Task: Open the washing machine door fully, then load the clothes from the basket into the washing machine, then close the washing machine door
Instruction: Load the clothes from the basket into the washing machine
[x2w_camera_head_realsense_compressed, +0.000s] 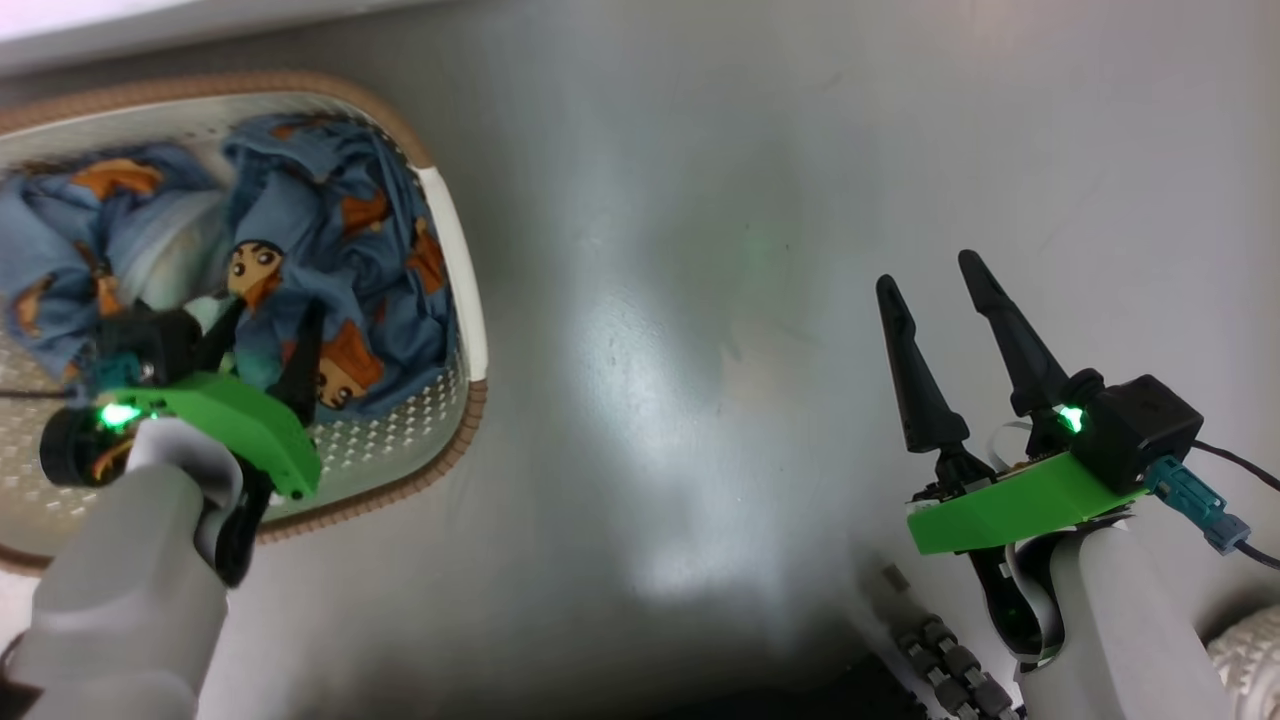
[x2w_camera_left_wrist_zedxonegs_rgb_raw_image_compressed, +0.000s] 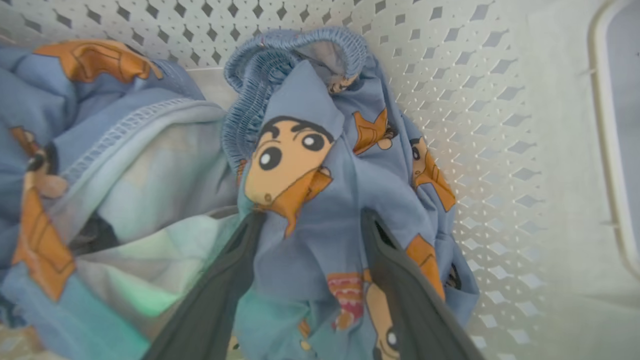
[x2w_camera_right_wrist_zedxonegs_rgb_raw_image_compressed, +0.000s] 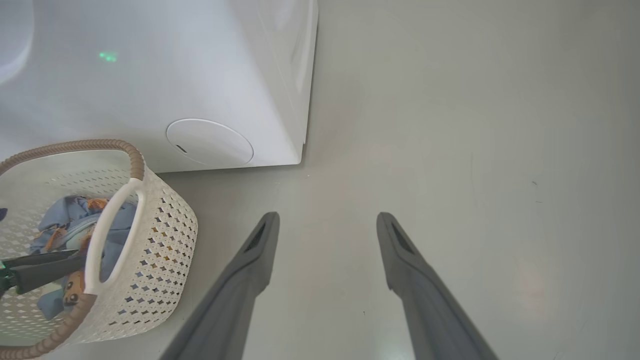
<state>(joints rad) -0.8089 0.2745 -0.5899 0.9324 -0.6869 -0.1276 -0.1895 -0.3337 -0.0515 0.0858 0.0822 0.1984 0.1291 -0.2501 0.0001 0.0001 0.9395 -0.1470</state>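
The other clothes should stay in the basket when I grip and lift the fold (x2w_camera_head_realsense_compressed: 283, 314) of the piece between my left gripper's open fingers, because its gathered waistband (x2w_camera_left_wrist_zedxonegs_rgb_raw_image_compressed: 250, 96) and their stitched hem show that they are separate pieces.
The cream basket (x2w_camera_head_realsense_compressed: 470, 300) with its brown rim stands on the floor at the left, holding the light blue clothes (x2w_camera_head_realsense_compressed: 300, 220) printed with orange cartoon figures. My left gripper (x2w_camera_head_realsense_compressed: 275, 305) reaches down into it, open. In the left wrist view its fingers (x2w_camera_left_wrist_zedxonegs_rgb_raw_image_compressed: 235, 270) straddle a bunched fold of the clothes (x2w_camera_left_wrist_zedxonegs_rgb_raw_image_compressed: 310, 165), pressed into the fabric. My right gripper (x2w_camera_head_realsense_compressed: 928, 272) hangs open over bare floor, holding nothing. The white washing machine (x2w_camera_right_wrist_zedxonegs_rgb_raw_image_compressed: 150, 75) rises just behind the basket (x2w_camera_right_wrist_zedxonegs_rgb_raw_image_compressed: 160, 240). The washing machine door is mostly out of view.
A round flap (x2w_camera_right_wrist_zedxonegs_rgb_raw_image_compressed: 209, 142) sits low on the washer's front, near its corner. Grey floor (x2w_camera_head_realsense_compressed: 700, 300) stretches between the basket and my right arm. A cable and a ribbed hose (x2w_camera_head_realsense_compressed: 950, 660) lie by my right forearm.
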